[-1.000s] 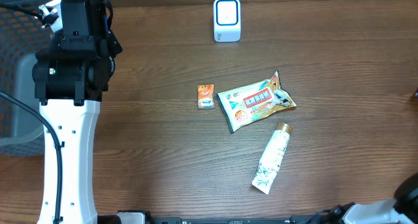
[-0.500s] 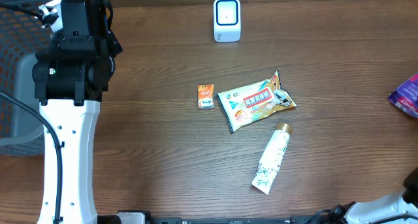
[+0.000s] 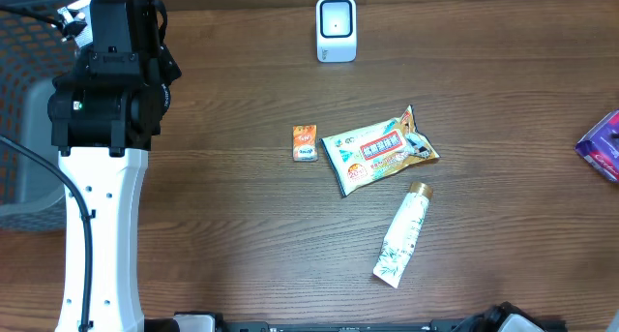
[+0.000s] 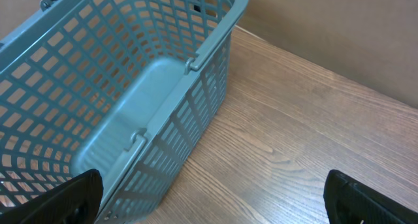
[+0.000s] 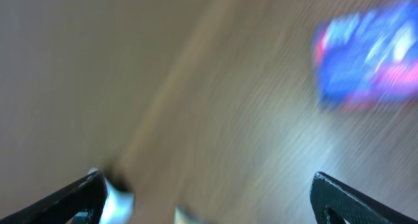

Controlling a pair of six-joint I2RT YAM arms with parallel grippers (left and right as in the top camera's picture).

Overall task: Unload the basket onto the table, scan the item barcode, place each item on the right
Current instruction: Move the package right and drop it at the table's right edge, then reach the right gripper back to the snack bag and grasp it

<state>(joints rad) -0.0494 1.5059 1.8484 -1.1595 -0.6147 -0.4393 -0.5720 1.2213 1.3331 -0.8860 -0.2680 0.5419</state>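
My right gripper should stay open and go on, because the wet wipes packet's near edge [image 3: 377, 175] is clear of the white tube. It should move toward that edge [image 3: 364, 182] until its fingers are on both sides of it.
A white barcode scanner [image 3: 336, 28] with a blue rim stands at the table's far edge. At mid table lie a small orange box [image 3: 306, 142], a white-and-gold snack packet [image 3: 379, 151] and a white tube [image 3: 403, 235]. A blue-purple packet [image 3: 604, 145] lies at the right edge; it shows blurred in the right wrist view [image 5: 369, 57]. My right gripper [image 5: 212, 198] is open and empty. My left gripper [image 4: 215, 204] is open and empty over bare wood beside a basket. The left arm [image 3: 108, 100] stands at the far left.
A blue-grey mesh basket [image 4: 163, 74] sits at the table's left side, its wall close to my left fingers [image 4: 75, 196]. The basket's rim [image 3: 19, 129] shows behind the left arm in the overhead view. The right wrist view is motion-blurred.
My right gripper has opened and the blue-purple packet now lies at the table's right edge. The right arm has drawn back mostly out of the overhead view. The left arm has not moved.
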